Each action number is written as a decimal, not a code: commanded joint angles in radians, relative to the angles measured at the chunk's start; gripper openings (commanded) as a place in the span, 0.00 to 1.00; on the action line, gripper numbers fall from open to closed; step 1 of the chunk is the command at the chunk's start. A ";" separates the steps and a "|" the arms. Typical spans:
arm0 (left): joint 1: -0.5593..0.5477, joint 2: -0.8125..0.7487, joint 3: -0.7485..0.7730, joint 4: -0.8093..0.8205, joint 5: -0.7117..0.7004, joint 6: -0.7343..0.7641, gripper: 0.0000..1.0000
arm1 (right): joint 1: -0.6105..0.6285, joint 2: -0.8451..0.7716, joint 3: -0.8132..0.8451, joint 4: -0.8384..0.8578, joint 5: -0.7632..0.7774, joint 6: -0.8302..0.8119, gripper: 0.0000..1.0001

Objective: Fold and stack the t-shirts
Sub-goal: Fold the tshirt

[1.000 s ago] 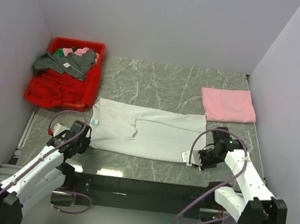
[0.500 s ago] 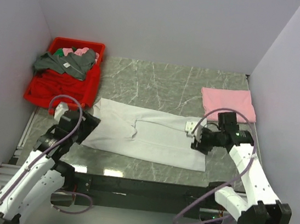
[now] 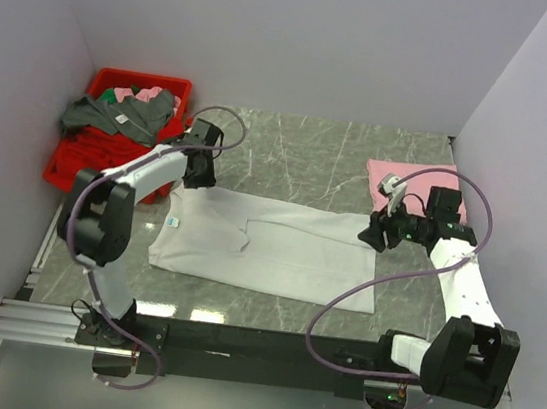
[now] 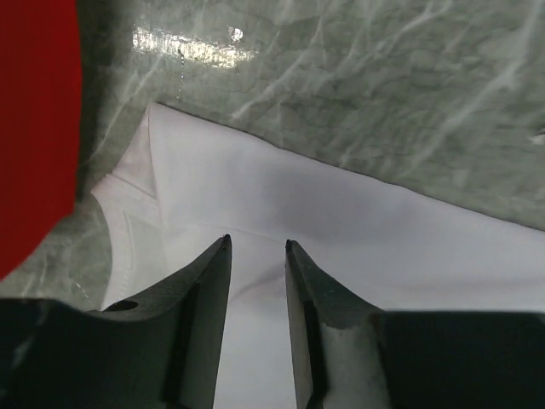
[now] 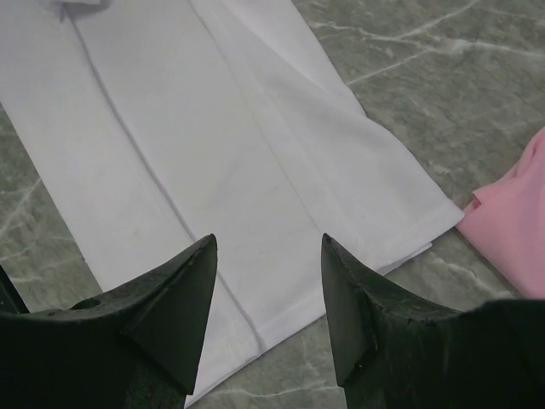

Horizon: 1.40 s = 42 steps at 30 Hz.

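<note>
The white t-shirt is lying crosswise and its neck end (image 3: 171,222) is next to the red bin, so my left gripper should pinch that end's far corner (image 4: 155,119) and swing it toward the back.
The white t-shirt (image 3: 277,250) lies flat on the table as a long band, with its small bluish neck label (image 3: 172,222) at the left end. My left gripper (image 3: 197,172) hovers over its far left corner. In the left wrist view this gripper (image 4: 255,243) is open by a narrow gap, with only the white t-shirt (image 4: 341,221) below. My right gripper (image 3: 365,234) hangs over the shirt's far right end. In the right wrist view it (image 5: 268,239) stands open and empty above the hem of the white t-shirt (image 5: 238,145). The folded pink t-shirt (image 3: 414,191) lies at the back right.
A red bin (image 3: 139,76) heaped with grey, red and pink clothes stands at the back left, just beside the left gripper; its wall (image 4: 38,128) fills the left wrist view's left edge. The pink t-shirt (image 5: 511,230) lies just right of the white hem. Walls enclose three sides.
Both arms have swung from the near edge of the white t-shirt to its far edge. The left one reached out far, up beside the red bin.
</note>
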 commanded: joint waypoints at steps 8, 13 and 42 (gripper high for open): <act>0.013 0.174 0.206 -0.141 -0.095 0.187 0.38 | -0.058 0.036 0.007 0.036 -0.081 0.025 0.59; 0.026 0.190 0.223 -0.153 -0.113 0.095 0.40 | -0.071 0.035 -0.003 0.038 -0.085 0.018 0.59; 0.074 0.351 0.396 -0.371 -0.138 -0.707 0.54 | -0.122 0.033 -0.008 0.001 -0.140 -0.017 0.59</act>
